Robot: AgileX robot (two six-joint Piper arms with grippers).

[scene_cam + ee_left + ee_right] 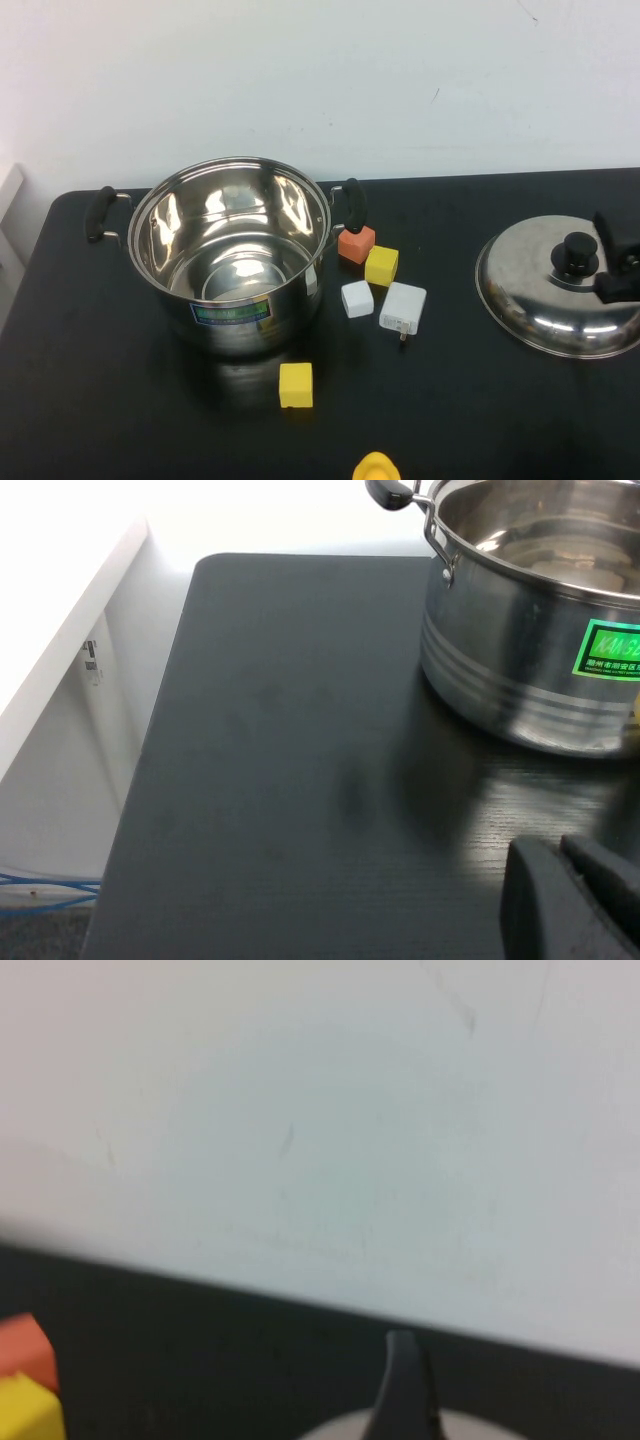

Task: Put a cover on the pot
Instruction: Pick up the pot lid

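My gripper will carry the lid [530,290] to the pot, and the lid should stay almost level because the black knob [577,254] is in the middle of the lid's dome.
The shiny steel pot [232,255] stands open and empty at the table's left-centre, with black side handles and a blue-green label; it also shows in the left wrist view [520,630]. The domed steel lid [545,300] with its black knob [577,254] lies on the table at the right. My right gripper [606,258] is open just right of the knob, its fingers spread on either side and not touching it. One of its fingers [402,1385] shows in the right wrist view. My left gripper [560,852] is shut and empty, low over the table in front of the pot's left side.
Small blocks lie between pot and lid: orange [355,243], yellow [381,265], white [357,298], and a white charger [403,308]. Another yellow block [295,385] lies in front of the pot, and a yellow thing [376,467] at the front edge.
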